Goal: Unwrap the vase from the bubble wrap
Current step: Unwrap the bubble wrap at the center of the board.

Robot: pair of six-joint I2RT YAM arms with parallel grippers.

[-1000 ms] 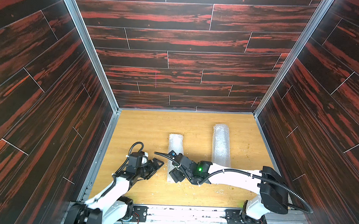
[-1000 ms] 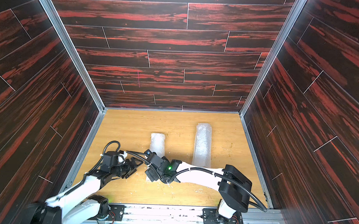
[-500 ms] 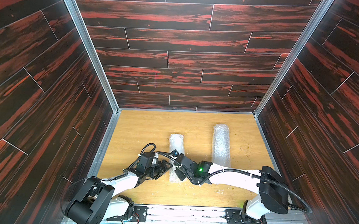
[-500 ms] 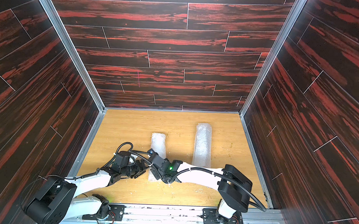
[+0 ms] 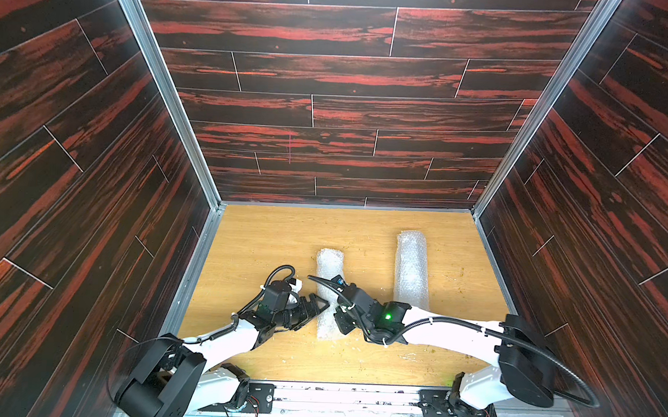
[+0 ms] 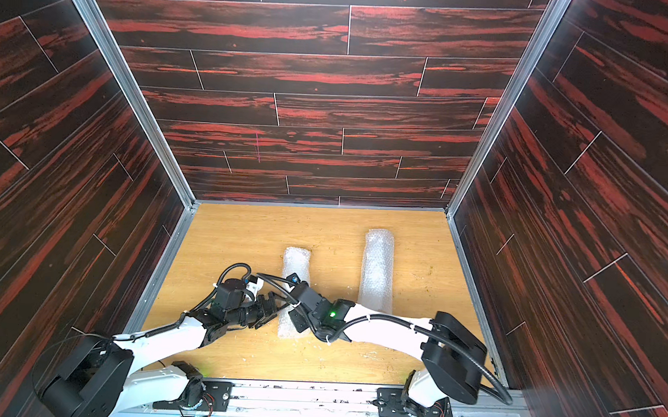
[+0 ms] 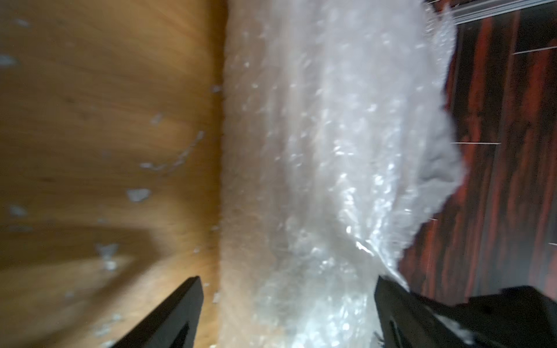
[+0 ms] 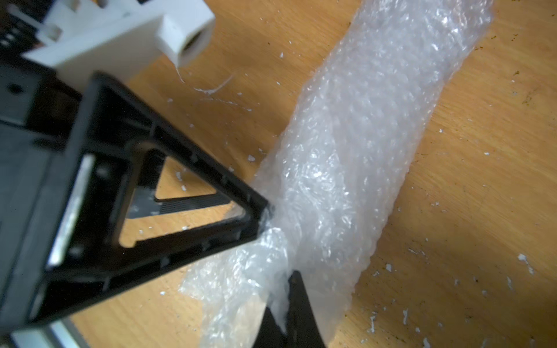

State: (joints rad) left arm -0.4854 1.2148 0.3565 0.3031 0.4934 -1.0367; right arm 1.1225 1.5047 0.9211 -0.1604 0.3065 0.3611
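Observation:
My right gripper pinches the loose film (image 8: 268, 281), and the shorter roll lies free. Next, I clamp the roll's edge (image 5: 321, 321) with my left gripper before pulling the film open.
Two rolls of bubble wrap lie on the wooden floor. On the near end of the shorter roll (image 5: 329, 263) (image 6: 296, 262), my right gripper (image 5: 338, 321) (image 6: 296, 319) (image 8: 284, 298) is shut, pinching a fold of loose film. From the other side, my left gripper (image 5: 318, 307) (image 6: 271, 305) (image 7: 287, 280) stands open against the same roll (image 7: 316, 150) (image 8: 361, 135). One of its fingertips (image 8: 259, 217) touches the wrap. The vase is hidden; only whitish film shows.
A longer bubble wrap roll (image 5: 411, 267) (image 6: 377, 265) lies further right, apart from both arms. Small white flecks litter the floor (image 5: 269, 245). Dark red-streaked walls (image 5: 92, 206) close in on three sides, and a metal rail (image 5: 355, 392) runs along the front.
The right gripper went from open to shut on the near roll's wrap. The left arm swung in from the left to the roll's side and its jaws widened.

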